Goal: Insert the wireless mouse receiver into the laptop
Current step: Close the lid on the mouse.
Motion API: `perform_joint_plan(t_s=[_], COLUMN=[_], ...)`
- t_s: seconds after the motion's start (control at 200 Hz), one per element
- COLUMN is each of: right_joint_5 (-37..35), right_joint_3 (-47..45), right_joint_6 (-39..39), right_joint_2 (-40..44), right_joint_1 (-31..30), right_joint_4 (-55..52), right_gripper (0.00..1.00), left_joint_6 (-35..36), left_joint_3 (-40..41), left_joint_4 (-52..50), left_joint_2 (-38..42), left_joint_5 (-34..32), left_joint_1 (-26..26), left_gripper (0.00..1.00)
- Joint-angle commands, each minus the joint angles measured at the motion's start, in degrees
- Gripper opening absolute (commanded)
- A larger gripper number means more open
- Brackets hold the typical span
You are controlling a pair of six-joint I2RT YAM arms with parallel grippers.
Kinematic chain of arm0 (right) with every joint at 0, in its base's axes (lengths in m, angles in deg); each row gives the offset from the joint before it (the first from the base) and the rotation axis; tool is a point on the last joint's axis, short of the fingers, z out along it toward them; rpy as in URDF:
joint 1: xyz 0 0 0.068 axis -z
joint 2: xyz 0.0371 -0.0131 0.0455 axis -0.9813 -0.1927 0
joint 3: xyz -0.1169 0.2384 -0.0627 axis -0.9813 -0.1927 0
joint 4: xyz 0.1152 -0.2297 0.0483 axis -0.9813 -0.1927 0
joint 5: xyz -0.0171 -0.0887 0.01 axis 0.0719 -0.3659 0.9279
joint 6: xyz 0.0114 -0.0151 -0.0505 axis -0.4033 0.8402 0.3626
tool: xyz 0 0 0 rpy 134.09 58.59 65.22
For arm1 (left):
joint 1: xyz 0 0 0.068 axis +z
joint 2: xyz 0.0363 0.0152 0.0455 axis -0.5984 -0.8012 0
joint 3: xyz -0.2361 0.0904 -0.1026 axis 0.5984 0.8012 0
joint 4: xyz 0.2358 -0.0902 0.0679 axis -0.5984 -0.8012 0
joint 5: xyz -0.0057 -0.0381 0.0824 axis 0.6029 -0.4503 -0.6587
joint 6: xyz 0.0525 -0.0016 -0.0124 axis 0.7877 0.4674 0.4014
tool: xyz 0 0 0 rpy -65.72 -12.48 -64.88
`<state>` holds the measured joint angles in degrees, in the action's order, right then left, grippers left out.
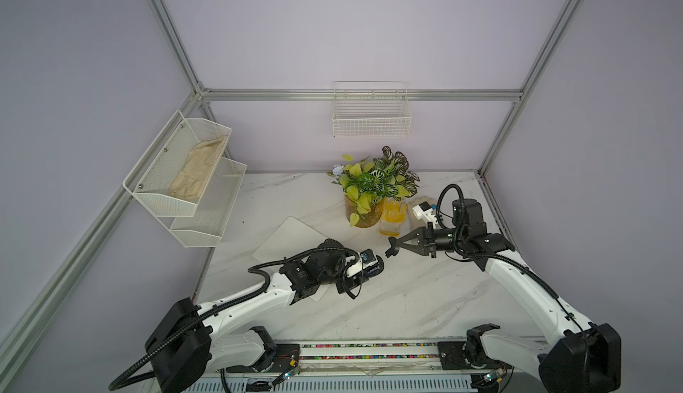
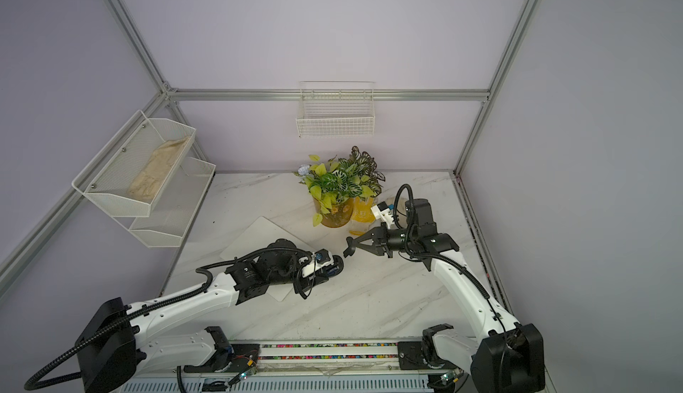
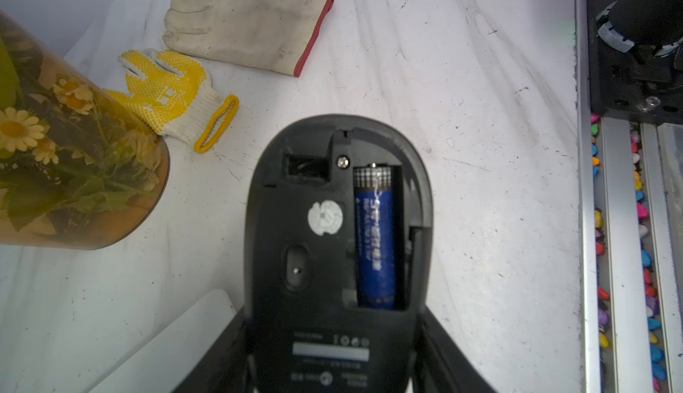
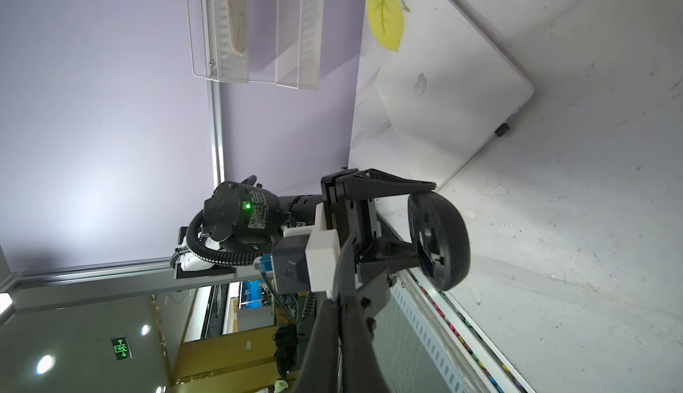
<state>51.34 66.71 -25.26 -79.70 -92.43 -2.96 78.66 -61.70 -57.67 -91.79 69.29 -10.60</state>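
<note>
I can see the black cover (image 1: 392,246) facing the mouse's open battery bay, so I should keep moving my right gripper toward the blue battery (image 3: 374,245) until the cover is seated, and then let go.
My left gripper (image 1: 369,267) is shut on a black mouse (image 3: 336,225), held belly-up above the marble table; its blue battery (image 3: 375,236) shows and the small slot (image 3: 306,167) beside it is empty. The white-silver laptop (image 1: 292,239) lies closed under the left arm. In the right wrist view a tiny black stub, the wireless mouse receiver (image 4: 501,129), sticks out of the laptop's (image 4: 443,88) side edge. Just right of the mouse, my right gripper (image 1: 391,250) hangs shut, with the mouse's thin black battery cover between its fingers (image 4: 351,328).
A glass vase with a leafy plant (image 1: 364,213) stands behind the grippers, with a yellow glove (image 3: 173,92) and a white glove (image 3: 244,21) beside it. Mesh shelves (image 1: 184,177) hang on the left wall, a wire basket (image 1: 371,117) on the back wall.
</note>
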Motion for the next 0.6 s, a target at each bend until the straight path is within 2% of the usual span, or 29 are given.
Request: perform_joint_plan(t_s=[0.0, 0.28, 0.595], right_joint_5=[3.17, 0.61, -1.61], right_joint_3=[-1.98, -4.41, -6.25], right_joint_6=[-3.16, -4.36, -3.29], right_joint_2=[-0.49, -3.43, -4.71], right_joint_1=[-1.03, -5.46, -5.97], right_joint_4=[6.36, 10.35, 10.11], right_gripper=[0.0, 0.0, 0.0], left_joint_6=[-0.89, -2.31, -3.06], left_joint_3=[-1.3, -2.67, -2.83], left_joint_4=[3.4, 3.8, 3.86], left_joint_2=[-0.42, -0.71, 0.01], left_joint_5=[2.58, 3.81, 3.35], left_joint_1=[0.28, 0.33, 0.33], left_gripper=[0.36, 0.36, 0.36])
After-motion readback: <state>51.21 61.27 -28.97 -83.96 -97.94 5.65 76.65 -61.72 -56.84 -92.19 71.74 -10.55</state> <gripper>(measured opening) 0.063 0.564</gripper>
